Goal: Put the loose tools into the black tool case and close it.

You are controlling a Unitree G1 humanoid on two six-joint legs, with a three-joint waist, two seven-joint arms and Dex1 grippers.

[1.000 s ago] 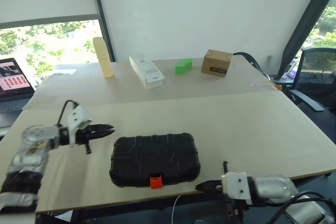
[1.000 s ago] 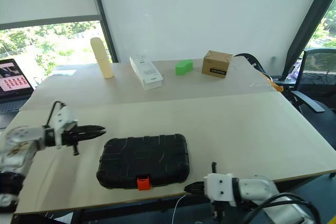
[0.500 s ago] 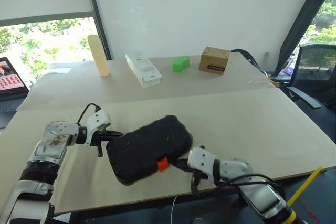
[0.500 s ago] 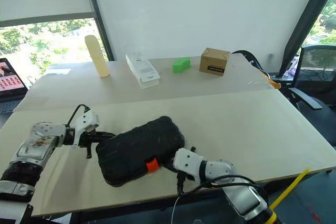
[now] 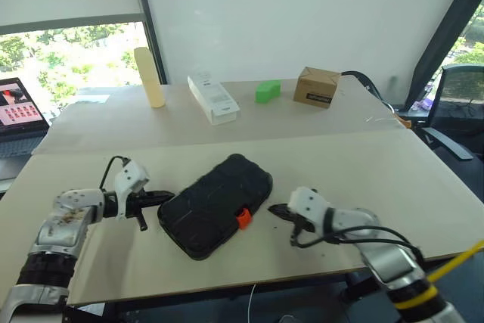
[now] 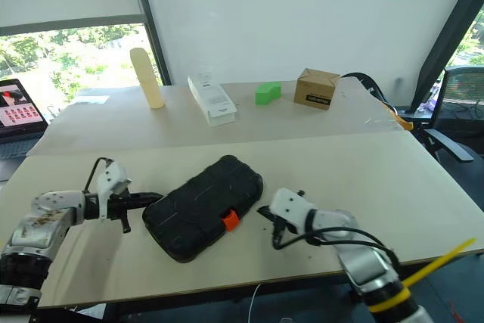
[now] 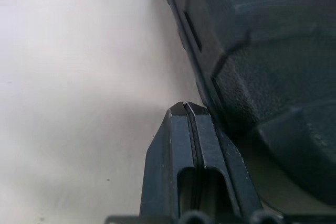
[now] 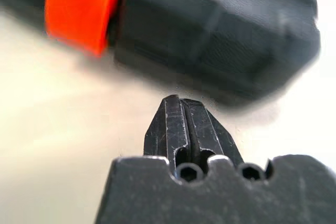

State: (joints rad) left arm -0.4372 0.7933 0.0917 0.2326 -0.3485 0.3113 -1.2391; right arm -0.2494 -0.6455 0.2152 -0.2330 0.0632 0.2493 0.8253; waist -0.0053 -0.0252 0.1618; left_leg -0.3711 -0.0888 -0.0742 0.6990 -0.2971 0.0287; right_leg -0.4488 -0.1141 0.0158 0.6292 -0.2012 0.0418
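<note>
My right gripper points at the case's side beside the orange latch, so it should shift to the latch and push while my left gripper steadies the lid.
The black tool case lies closed and flat on the table, turned diagonally, with its orange latch facing front right. My left gripper is shut, its tip against the case's left end; the left wrist view has the fingertips right beside the case's wall. My right gripper is shut and sits a little to the right of the latch, apart from the case. In the right wrist view its tips point at the case's side next to the latch. The loose tools are out of view.
At the back of the table stand a pale yellow bottle, a white box, a green block and a brown cardboard box. A laptop is far left, a chair far right, and a yellow cable crosses the front right.
The case has swung from square-on to diagonal, staying flat on the table. My right gripper rose from the table's front edge to the case's right side. The left barely moved.
</note>
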